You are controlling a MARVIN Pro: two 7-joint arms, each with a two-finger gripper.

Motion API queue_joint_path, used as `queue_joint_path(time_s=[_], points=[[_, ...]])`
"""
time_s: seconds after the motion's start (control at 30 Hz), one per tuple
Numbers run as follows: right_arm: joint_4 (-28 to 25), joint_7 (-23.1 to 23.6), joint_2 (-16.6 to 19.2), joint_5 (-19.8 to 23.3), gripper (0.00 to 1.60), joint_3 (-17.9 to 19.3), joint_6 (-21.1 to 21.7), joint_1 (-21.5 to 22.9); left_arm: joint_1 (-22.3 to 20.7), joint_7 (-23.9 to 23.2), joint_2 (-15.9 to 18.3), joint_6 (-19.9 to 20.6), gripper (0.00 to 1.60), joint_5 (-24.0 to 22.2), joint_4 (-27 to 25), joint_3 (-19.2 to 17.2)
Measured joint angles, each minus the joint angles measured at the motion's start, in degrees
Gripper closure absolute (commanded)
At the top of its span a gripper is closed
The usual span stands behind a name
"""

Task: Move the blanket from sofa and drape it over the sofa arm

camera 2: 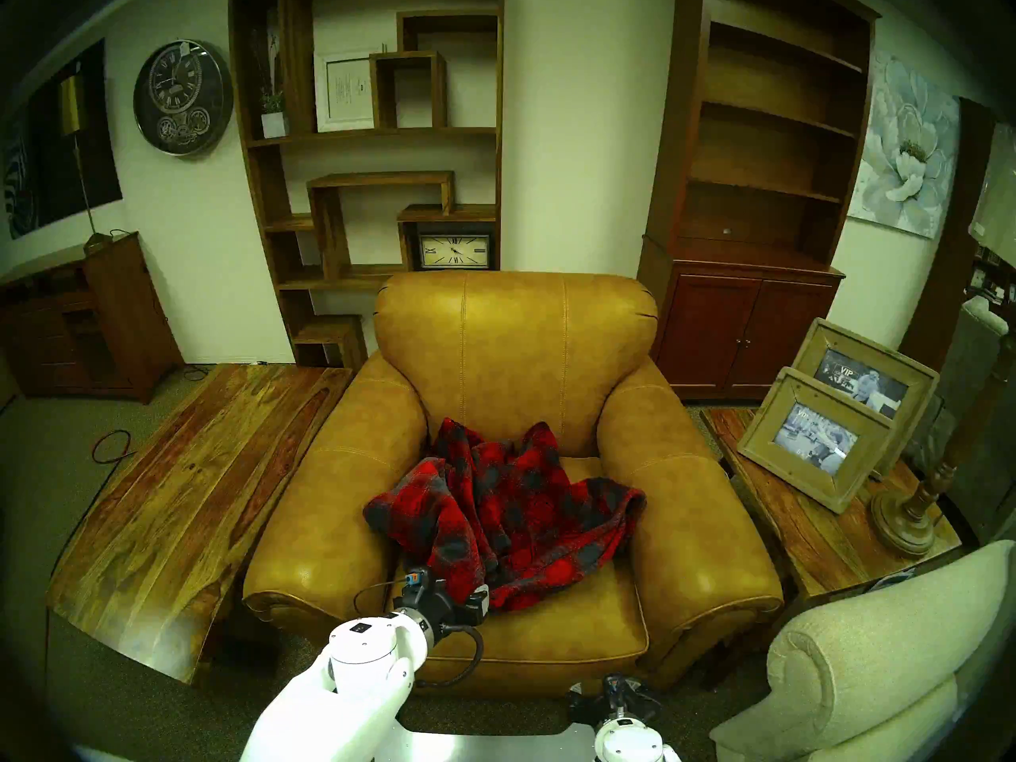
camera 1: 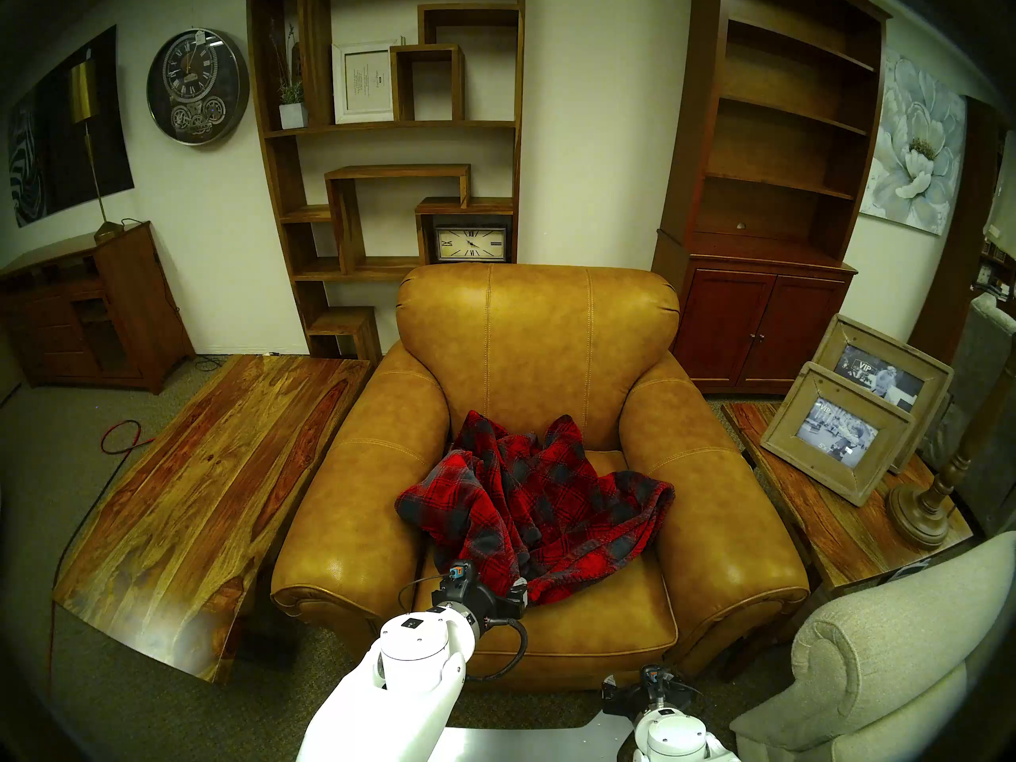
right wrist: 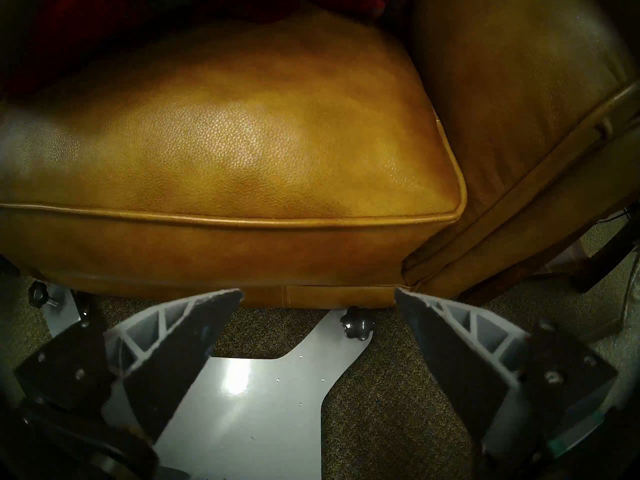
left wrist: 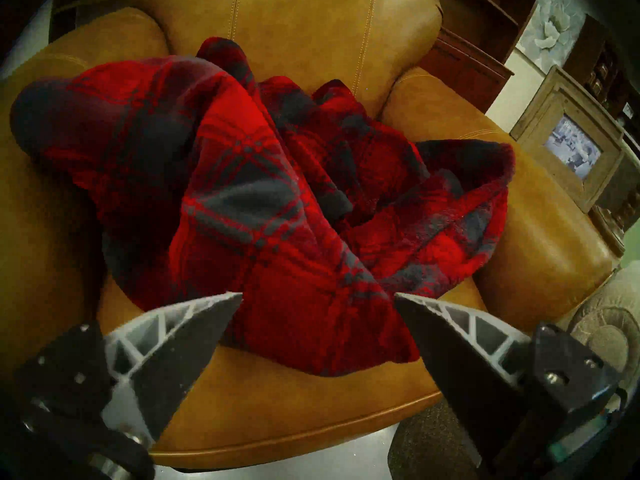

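Observation:
My gripper will spread the blanket into a wide, trailing sheet when it pulls the blanket over the sofa arm, because loose folds lie piled on top of each other.
The red and dark grey plaid blanket lies crumpled on the seat of the tan leather sofa, its left fold resting against the left sofa arm. The right sofa arm is bare. My left gripper is open at the blanket's front edge. In the left wrist view the blanket fills the middle, and a front fold lies between the spread fingers of the left gripper. My right gripper is open and empty, low in front of the seat cushion.
A long wooden coffee table stands left of the sofa. A side table on the right holds picture frames and a lamp base. A beige fabric sofa arm is at the near right. Shelves stand behind.

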Motion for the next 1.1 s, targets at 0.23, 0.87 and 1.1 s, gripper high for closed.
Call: queue_joint_path(time_s=[0.23,0.87,1.1], points=[[0.12,0.0,0.0,0.02,0.0,0.0,0.0,0.08,-4.4,1.53,-1.54,0.99,0.0,-0.99,5.49,-0.08],[0.37,0.0,0.0,0.09,0.0,-0.02,-0.01,0.25,-15.93,5.15,-5.74,2.31,0.0,-3.51,25.22,-2.06],[0.4,0.0,0.0,0.12,0.0,-0.03,-0.01,0.3,-20.86,5.35,-7.18,1.32,1.6,-4.33,33.92,-2.51]])
